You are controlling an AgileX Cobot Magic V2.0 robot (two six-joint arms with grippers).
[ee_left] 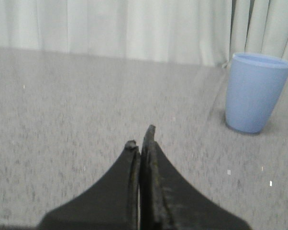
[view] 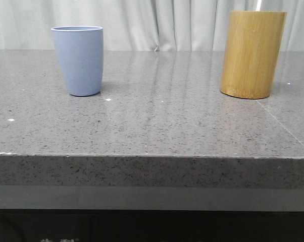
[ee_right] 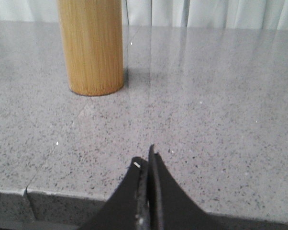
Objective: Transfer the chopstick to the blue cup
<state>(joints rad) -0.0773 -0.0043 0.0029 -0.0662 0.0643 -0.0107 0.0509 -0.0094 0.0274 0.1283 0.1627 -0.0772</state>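
The blue cup (view: 79, 61) is far from the bamboo cylinder with the chopstick, so next my left gripper brings the blue cup close beside the bamboo cylinder first.
The blue cup (view: 80, 60) stands upright at the back left of the grey stone table; in the left wrist view the blue cup (ee_left: 255, 92) is some way beyond my fingers. A thin pale tip (view: 258, 4) pokes up from the bamboo cylinder (view: 252, 53) at the back right and looks like the chopstick; the rest is hidden inside. My left gripper (ee_left: 140, 140) is shut with nothing in it, hovering over bare table. Near the table's front edge my right gripper (ee_right: 146, 157) is shut and empty too, short of the bamboo cylinder (ee_right: 91, 45).
The grey speckled table (view: 157, 126) ends in a front edge just under the right gripper. A seam in the stone (view: 278, 121) runs near the bamboo cylinder. White curtains (view: 162, 22) hang behind the table.
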